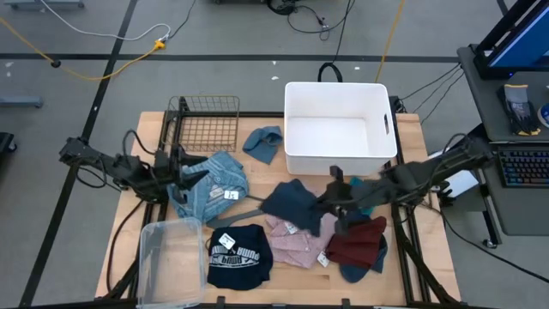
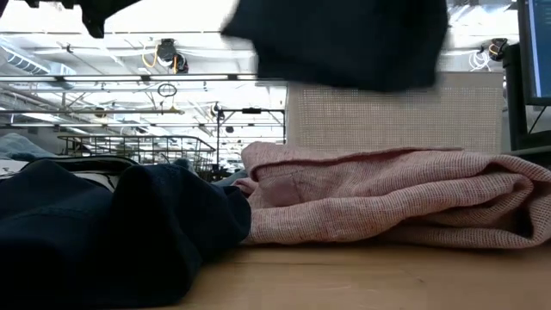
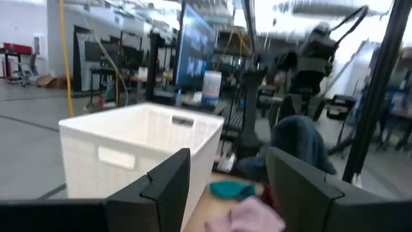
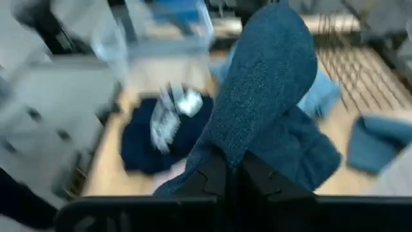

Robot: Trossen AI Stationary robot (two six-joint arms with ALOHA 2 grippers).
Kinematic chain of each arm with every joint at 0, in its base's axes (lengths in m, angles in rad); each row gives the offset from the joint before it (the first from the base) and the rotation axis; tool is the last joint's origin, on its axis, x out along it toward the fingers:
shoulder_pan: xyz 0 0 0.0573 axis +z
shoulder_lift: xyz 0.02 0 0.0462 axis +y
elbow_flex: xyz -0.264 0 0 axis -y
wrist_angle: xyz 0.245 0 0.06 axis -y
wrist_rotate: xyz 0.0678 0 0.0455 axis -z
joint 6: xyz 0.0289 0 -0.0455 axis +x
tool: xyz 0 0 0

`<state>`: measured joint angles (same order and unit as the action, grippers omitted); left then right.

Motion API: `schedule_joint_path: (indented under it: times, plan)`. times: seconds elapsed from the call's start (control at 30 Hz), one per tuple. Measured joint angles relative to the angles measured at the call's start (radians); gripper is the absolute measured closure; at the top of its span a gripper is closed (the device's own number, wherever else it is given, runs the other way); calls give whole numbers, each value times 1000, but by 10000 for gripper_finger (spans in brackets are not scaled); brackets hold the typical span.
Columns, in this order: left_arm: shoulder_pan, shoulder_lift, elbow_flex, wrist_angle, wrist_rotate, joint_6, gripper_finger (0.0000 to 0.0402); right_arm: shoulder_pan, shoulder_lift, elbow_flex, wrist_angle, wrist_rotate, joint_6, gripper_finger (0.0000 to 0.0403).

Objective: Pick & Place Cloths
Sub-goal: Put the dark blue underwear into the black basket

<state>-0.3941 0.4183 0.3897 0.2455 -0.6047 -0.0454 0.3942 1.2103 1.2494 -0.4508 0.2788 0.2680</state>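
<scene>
My right gripper is holding the dark blue cloth far from the wire basket (image 1: 208, 130), which is on my left gripper's side, so my left gripper should grab the cloth's loose end (image 1: 274, 204).
My right gripper (image 1: 330, 204) is over the middle of the table, shut on a dark blue cloth (image 1: 293, 204) that hangs above the pile (image 2: 344, 39). Under it lie a pink checked cloth (image 1: 296, 240), a maroon one (image 1: 358, 242) and a black one with white print (image 1: 238, 256). A light blue denim cloth (image 1: 210, 184) lies at the left, and my left gripper (image 1: 190, 176) hovers open over it, holding nothing (image 3: 228, 193). A grey-blue cloth (image 1: 263, 143) lies beside the white bin (image 1: 296, 129). A bit of teal cloth (image 1: 371, 208) shows under my right arm. My right gripper pinches a bunched part of the dark blue cloth (image 4: 225, 145) between its two shut fingers (image 4: 212, 177). The fingers come from the table's right side, slanting a little downward. The cloth is lifted clear of the table and the other cloths, drooping slack past the fingertips.
A wire basket (image 1: 206, 120) stands at the far left and a clear plastic tub (image 1: 167, 257) at the near left corner. A grey strip of cloth (image 1: 247, 215) lies between the denim and the pink cloth. Bare wood shows near the table's front edge (image 2: 362, 280).
</scene>
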Motion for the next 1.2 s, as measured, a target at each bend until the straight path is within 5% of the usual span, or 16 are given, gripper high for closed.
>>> schedule_joint_path:
  times: [0.43,0.73,0.93,1.2]
  plan:
    - [0,7,0,158,1,-73,192,-15,-132,1,447,-362,-3,398]
    - [0,154,0,307,3,-248,192,-22,-110,1,448,-359,-20,398]
    - [0,270,0,456,-8,-228,192,-22,-79,1,451,-354,-60,398]
    - [0,403,94,518,-22,-103,192,-29,-15,1,368,-166,-176,398]
